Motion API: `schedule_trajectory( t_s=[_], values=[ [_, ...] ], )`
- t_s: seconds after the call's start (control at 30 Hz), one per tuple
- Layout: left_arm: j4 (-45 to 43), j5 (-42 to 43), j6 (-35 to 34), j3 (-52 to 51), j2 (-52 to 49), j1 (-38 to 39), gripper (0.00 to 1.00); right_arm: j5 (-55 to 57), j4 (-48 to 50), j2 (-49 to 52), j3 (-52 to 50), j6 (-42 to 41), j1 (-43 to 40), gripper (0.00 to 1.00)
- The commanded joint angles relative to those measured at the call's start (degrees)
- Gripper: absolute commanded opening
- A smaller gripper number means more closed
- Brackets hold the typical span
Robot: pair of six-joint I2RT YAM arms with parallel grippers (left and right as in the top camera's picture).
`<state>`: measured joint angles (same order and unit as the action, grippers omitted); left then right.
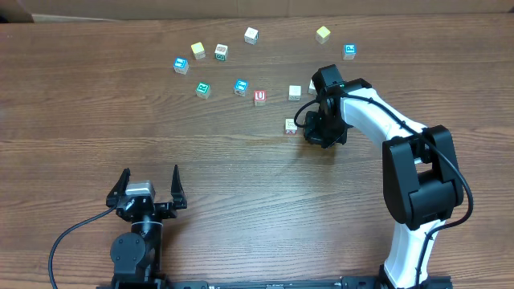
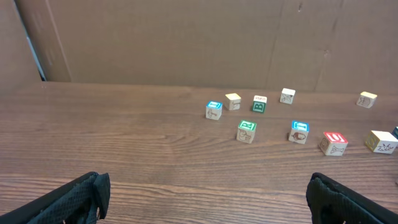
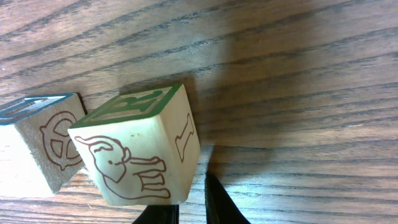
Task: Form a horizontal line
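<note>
The green-topped cube slants away from the blue-topped cube and leaves a gap (image 3: 86,169), so the robot's right gripper should move outward and push the green-topped cube's free side (image 3: 181,144) to close it.
Small wooden cubes lie scattered over the far half of the table, and no touching row shows in the overhead view. My right gripper (image 1: 307,128) is slightly open with nothing in it, low on the table beside a whitish cube (image 1: 291,125). In the right wrist view the gripper (image 3: 193,208) has its tips at the lower edge of a green-topped cube with an elephant drawing (image 3: 140,149). That cube stands close to a blue-topped cube (image 3: 37,143), but at a slant and with a gap between them. My left gripper (image 1: 149,178) (image 2: 208,199) is wide open near the front edge, far from all cubes.
Loose cubes include a red "U" cube (image 1: 259,97), whitish cube (image 1: 295,92), blue ones (image 1: 241,87) (image 1: 181,65) (image 1: 349,51), a green one (image 1: 202,89) and yellow ones (image 1: 198,50) (image 1: 323,33). A cardboard wall (image 2: 186,43) backs the table.
</note>
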<state>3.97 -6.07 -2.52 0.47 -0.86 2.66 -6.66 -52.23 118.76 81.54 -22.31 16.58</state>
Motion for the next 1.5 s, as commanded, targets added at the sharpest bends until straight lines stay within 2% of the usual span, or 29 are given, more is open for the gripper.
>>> schedule_trajectory(
  t_s=[0.0, 0.2, 0.37, 0.8, 1.17, 1.47],
  values=[
    [0.07, -0.09, 1.27, -0.13, 0.55, 0.48, 1.0, 0.39, -0.81, 0.52, -0.5, -0.11, -0.13, 0.13],
    [0.07, -0.09, 1.27, -0.15, 0.55, 0.48, 0.99, 6.1, -5.11, 0.52, -0.5, 0.07, -0.28, 0.13],
    [0.07, -0.09, 1.27, -0.13, 0.55, 0.48, 1.0, 10.71, -4.7, 0.52, -0.5, 0.07, -1.2, 0.14],
    [0.07, -0.11, 1.27, -0.13, 0.55, 0.48, 0.99, 7.74, 2.6, 0.52, -0.5, -0.13, -2.56, 0.14],
    [0.07, -0.09, 1.27, -0.13, 0.55, 0.48, 1.0, 0.92, 3.76, 0.52, -0.5, -0.11, -2.4, 0.14],
    [0.07, -0.09, 1.27, -0.15, 0.55, 0.48, 1.0, 0.46, 4.0, 0.52, -0.5, -0.07, -2.4, 0.14]
  ],
)
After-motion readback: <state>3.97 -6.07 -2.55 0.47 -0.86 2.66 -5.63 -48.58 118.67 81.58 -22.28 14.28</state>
